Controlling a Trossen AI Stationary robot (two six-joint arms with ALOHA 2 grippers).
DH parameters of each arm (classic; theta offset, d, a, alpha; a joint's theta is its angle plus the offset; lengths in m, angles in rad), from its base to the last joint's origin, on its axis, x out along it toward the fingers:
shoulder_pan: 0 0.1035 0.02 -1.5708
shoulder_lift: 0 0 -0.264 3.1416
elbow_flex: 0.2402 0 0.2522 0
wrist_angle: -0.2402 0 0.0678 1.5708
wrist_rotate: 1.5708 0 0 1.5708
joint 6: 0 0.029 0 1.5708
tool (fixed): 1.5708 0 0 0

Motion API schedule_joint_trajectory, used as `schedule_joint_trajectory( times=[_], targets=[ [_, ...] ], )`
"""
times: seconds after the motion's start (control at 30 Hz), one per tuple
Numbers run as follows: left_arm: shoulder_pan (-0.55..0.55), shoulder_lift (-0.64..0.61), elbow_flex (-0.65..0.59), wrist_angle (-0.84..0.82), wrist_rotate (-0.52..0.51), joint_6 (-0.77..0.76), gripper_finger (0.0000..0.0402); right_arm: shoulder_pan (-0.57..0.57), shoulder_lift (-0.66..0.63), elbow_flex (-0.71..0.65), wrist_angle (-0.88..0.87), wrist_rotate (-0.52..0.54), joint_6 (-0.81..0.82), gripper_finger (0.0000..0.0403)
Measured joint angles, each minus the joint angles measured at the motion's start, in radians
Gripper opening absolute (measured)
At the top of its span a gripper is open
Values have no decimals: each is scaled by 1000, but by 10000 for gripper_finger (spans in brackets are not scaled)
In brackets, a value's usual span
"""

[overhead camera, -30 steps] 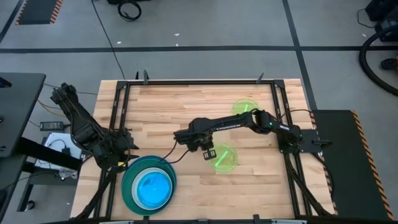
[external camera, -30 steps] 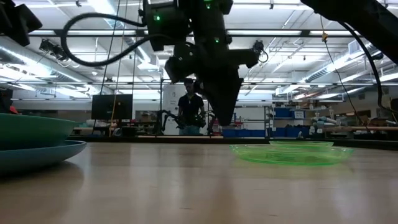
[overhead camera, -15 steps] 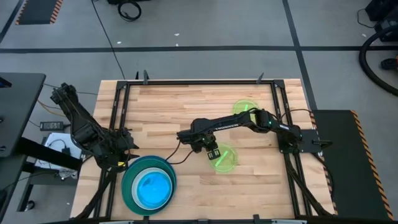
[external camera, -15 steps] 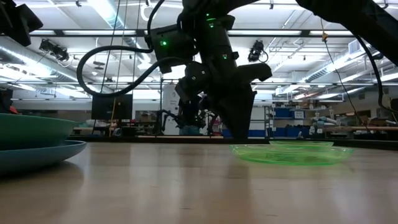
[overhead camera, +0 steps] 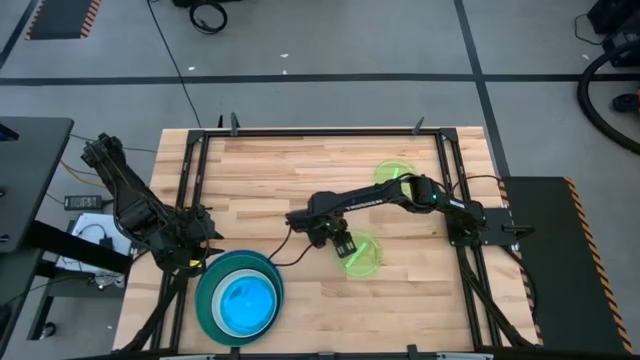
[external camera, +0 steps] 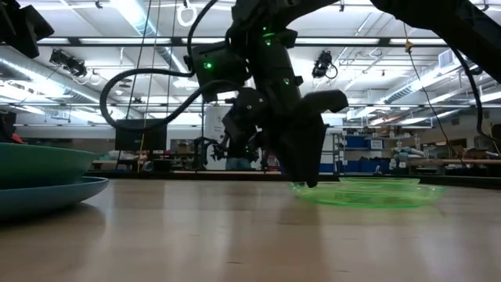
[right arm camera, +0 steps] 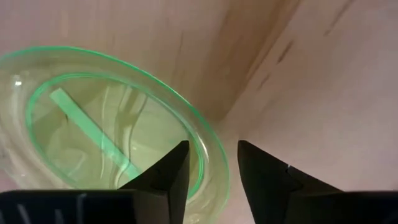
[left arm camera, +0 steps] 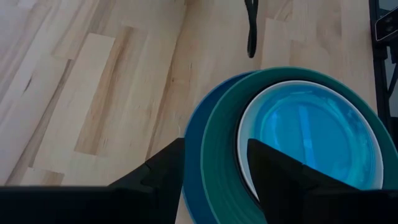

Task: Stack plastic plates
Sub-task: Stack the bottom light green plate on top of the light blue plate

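The green plate's lift will bring the strip along, still fixed in place, as a green strip (right arm camera: 94, 132) lies flush across the lime green plate's base (right arm camera: 155, 137).
A lime green translucent plate (overhead camera: 366, 258) lies flat on the wooden table right of centre. My right gripper (overhead camera: 343, 246) points down at its left rim (right arm camera: 210, 163), open, one finger over the plate's inside and one outside it. A second lime green plate (overhead camera: 393, 173) lies farther back. At the near left a stack (overhead camera: 240, 300) holds a blue plate, a teal one, a white one and a cyan one (left arm camera: 311, 130) on top. My left gripper (left arm camera: 214, 180) hovers open beside and above the stack's rim.
A black metal frame (overhead camera: 200, 180) runs along the table's left, far and right edges. A dark cable (overhead camera: 285, 245) trails from the right arm over the table's middle. Bare wood lies between the stack and the green plates.
My right gripper has sunk toward the table and shifted a little toward the right, down to the near green plate's left rim, and its fingers have spread wider. The plates lie where they were.
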Motion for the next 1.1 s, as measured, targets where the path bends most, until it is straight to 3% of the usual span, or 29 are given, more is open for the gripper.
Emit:
schedule_joint_trajectory(
  times=[0.7,0.9,1.1],
  targets=[
    [0,0,0,0,0,0,181,0,-3,-36,-27,-10,2,37],
    [0,0,0,0,1,0,181,-1,-1,17,-58,-100,86,10],
    [0,0,0,0,0,0,181,-2,-1,95,-67,-182,181,9]
  ],
)
